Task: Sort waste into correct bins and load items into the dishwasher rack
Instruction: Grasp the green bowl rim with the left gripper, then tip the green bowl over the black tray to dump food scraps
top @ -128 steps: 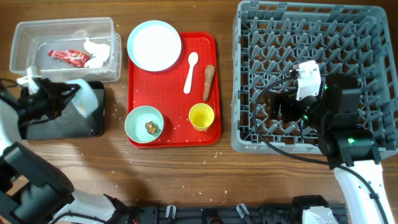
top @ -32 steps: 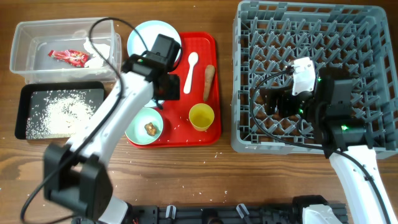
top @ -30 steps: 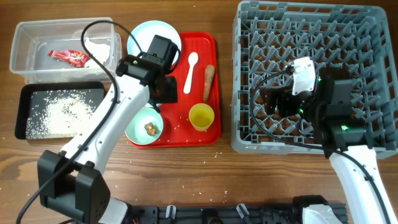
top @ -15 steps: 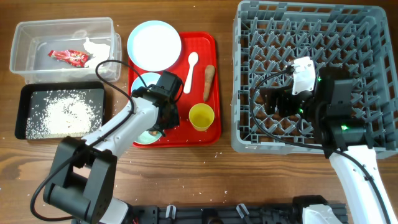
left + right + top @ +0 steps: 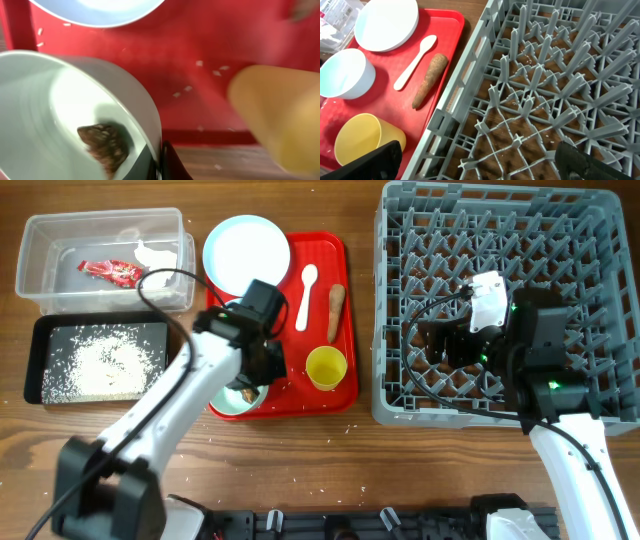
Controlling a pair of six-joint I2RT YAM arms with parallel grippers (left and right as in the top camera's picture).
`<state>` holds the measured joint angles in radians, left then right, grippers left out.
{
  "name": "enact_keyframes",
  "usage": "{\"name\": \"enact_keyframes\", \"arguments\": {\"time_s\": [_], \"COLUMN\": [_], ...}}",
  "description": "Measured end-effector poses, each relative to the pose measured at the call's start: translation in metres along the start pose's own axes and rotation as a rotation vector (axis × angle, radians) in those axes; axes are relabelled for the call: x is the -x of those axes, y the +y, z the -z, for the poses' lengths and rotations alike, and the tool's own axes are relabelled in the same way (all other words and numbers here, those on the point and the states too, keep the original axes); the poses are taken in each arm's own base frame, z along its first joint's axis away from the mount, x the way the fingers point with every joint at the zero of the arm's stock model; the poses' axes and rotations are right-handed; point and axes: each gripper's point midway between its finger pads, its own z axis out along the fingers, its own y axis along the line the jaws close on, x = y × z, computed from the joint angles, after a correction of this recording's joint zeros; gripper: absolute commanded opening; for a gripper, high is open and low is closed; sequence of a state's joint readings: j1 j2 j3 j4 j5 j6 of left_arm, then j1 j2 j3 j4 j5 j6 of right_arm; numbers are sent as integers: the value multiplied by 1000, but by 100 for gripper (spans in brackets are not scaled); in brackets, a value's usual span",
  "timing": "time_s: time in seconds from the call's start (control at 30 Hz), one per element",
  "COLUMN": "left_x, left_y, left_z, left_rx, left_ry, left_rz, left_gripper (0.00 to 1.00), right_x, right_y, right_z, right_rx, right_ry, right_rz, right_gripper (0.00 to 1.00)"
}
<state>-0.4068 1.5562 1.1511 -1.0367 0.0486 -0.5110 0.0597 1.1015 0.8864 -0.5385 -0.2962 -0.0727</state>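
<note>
The mint green bowl has a small brown lump (image 5: 249, 394) inside, so my left gripper should tip the lump into the black tray (image 5: 102, 366) before loading the bowl.
A mint green bowl (image 5: 229, 402) sits at the red tray's front left with a small brown lump (image 5: 102, 145) inside. My left gripper (image 5: 157, 161) is shut on this bowl's rim, one finger inside and one outside. Beside it stands the yellow cup (image 5: 327, 367). The pale blue plate (image 5: 247, 253), white spoon (image 5: 307, 295) and brown sausage-shaped piece (image 5: 336, 311) lie further back. A blue-white bowl (image 5: 342, 75) shows between plate and cup. My right gripper (image 5: 480, 165) hangs open over the grey dishwasher rack (image 5: 500, 250), holding nothing.
The clear tub (image 5: 40, 240) at the back left holds a red wrapper (image 5: 112, 272) and white tissue (image 5: 152, 258). In front of it the black tray (image 5: 32, 365) carries white rice (image 5: 100, 362). Loose grains dot the red tray (image 5: 325, 250) and the wooden table.
My left arm swung from over the black tray, set the blue-white bowl down on the red tray, then moved to the mint bowl, and its jaws closed on the rim. The right arm has stayed still.
</note>
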Motion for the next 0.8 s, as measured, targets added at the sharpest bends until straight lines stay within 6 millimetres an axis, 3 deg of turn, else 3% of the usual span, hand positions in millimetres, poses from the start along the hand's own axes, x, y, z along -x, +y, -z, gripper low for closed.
{"name": "enact_keyframes", "arguments": {"time_s": [0.07,0.2,0.37,0.5,0.7,0.8], "left_x": [7,32,58,73,93,101], "left_y": [5,49,111,165,217,232], "left_z": [25,77,102,110,94,87], "left_rx": [-76,-185,-344,-557,-975,-1156], "left_ry": [-46,-192,-291,-364,-404,-418], "left_rz": [22,123,220,310,507,599], "left_gripper": [4,4,4,4,4,4], "right_x": [0,0,-1,-2,-4,-4], "right_y": [0,0,0,0,0,0], "right_z": [0,0,0,0,0,0], "right_rx": [0,0,0,1,1,1], "right_ry": [0,0,4,8,15,15], "right_rz": [0,-5,-9,-10,-16,-20], "right_gripper": [100,100,100,100,100,100]}}
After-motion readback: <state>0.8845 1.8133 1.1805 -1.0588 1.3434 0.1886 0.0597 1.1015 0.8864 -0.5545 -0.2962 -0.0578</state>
